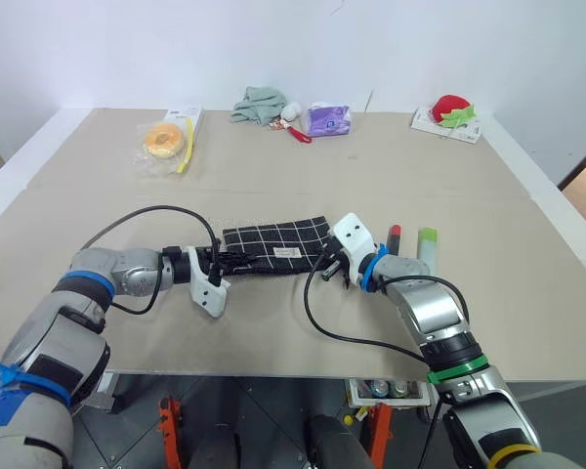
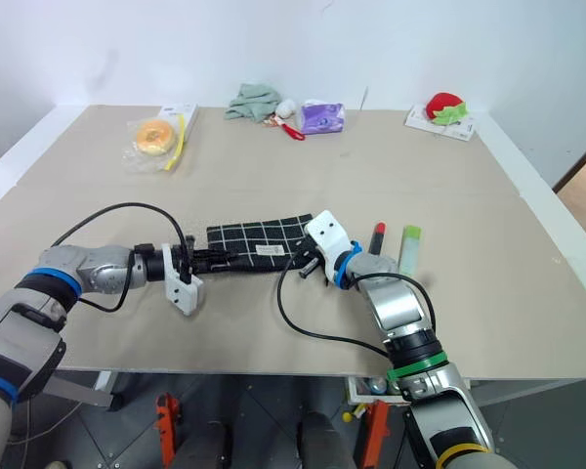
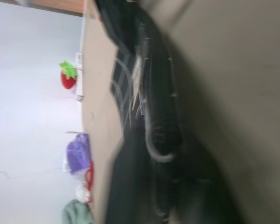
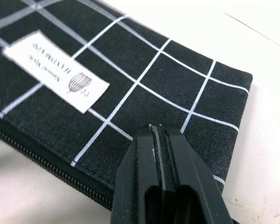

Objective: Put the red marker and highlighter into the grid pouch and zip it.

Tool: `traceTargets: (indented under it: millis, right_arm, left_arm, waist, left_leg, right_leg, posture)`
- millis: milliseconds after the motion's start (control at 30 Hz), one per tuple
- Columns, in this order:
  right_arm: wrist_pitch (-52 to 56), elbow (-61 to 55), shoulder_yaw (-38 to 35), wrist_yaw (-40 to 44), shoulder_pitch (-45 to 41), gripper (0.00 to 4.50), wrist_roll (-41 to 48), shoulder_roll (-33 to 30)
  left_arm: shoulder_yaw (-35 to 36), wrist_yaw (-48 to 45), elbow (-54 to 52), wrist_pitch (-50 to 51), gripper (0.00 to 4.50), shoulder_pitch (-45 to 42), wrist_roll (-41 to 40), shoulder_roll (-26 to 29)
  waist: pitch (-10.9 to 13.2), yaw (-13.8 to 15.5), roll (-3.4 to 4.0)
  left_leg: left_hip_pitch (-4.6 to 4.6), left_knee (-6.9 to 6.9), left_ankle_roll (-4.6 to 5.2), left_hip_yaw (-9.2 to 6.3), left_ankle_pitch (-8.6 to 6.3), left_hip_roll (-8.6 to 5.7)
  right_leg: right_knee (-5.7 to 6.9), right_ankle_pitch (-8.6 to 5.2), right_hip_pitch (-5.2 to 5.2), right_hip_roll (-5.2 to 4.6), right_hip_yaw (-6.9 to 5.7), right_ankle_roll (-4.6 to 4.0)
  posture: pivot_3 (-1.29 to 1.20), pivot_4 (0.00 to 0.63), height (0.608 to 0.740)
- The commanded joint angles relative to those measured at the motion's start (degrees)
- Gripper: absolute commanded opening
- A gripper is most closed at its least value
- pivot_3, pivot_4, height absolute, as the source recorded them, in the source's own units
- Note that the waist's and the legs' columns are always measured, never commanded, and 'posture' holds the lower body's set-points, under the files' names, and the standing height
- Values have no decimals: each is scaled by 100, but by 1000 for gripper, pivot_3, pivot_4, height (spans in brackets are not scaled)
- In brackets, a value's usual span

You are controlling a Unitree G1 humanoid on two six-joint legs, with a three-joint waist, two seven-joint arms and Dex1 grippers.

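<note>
My right gripper should open, move back to the zipper edge [image 4: 95, 197] and grab the zipper's pull, because it is closed on the grid pouch's cloth [image 4: 151, 117] above the zipper.
The grid pouch [image 1: 273, 237] lies flat in the middle of the table, its white label [image 4: 56, 77] facing up and its zipper along the near edge. My left gripper [image 1: 234, 260] is shut at the pouch's left end by the zipper; what sits between its fingers is hidden. My right gripper [image 1: 325, 268] is shut, its fingertips [image 4: 151, 135] resting on the pouch's right end. Just right of that gripper, the red marker [image 1: 394, 237] and the highlighter [image 1: 427, 244] lie side by side on the table, outside the pouch.
Along the far edge sit a bagged doughnut [image 1: 164, 140], a green cloth [image 1: 259, 103], a red curved tool [image 1: 299, 133], a purple pack [image 1: 327, 119] and a strawberry toy [image 1: 452, 109]. Black cables loop from both wrists. The table's near edge runs beneath my arms.
</note>
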Motion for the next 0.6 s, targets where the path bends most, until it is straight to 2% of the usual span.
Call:
traceTargets:
  millis: [33, 167, 300, 367, 400, 600]
  right_arm:
    - [34, -85, 51, 38, 73, 0, -20, 20]
    - [-206, -234, -78, 20, 113, 0, 57, 37]
    - [-208, -789, -655, -16, 196, 0, 551, 140]
    - [238, -1297, -1029, 129, 306, 675, 1050, 87]
    - [513, -1583, -1210, 208, 383, 795, 1306, 14]
    - [1769, -2454, -1599, -80, 704, 3850, 1664, -475]
  left_arm:
    - [-120, -177, 155, -20, 25, 77, -101, 20]
    - [-18, -637, 172, -72, 25, 145, -524, -2]
    - [97, -1301, 96, -104, 25, 275, -1138, -27]
    - [174, -1657, -15, -80, 0, 382, -1462, -37]
    - [223, -1818, -65, -44, 0, 444, -1632, -43]
    - [451, -2466, -498, 239, 0, 770, -2220, -13]
  waist:
    - [-1, -1, 1]
    - [0, -1, 1]
    - [3, -1, 7]
    - [4, 0, 8]
    - [4, 2, 8]
    - [3, 8, 9]
  left_leg:
    - [2, 0, 0, 0, 0, 0]
    - [4, -4, 0, 1, 0, 1]
    - [-8, -7, 3, 1, -2, 1]
    - [-30, -7, 3, 1, -2, 1]
    - [-39, -7, 3, 0, -2, 0]
    - [-54, -8, 10, -1, -9, 0]
  right_leg:
    - [0, 0, 0, 1, 0, 0]
    - [0, -1, 1, 1, 1, -1]
    - [-2, -6, -8, 1, 1, 0]
    - [-2, -6, -26, 0, 1, 0]
    - [-2, -6, -33, 0, 1, 0]
    - [-4, -13, -44, -3, 1, -2]
  posture:
    - [0, 150, 739]
    - [0, 150, 739]
    - [0, 150, 739]
    - [0, 150, 739]
    - [0, 150, 739]
    - [0, 150, 739]
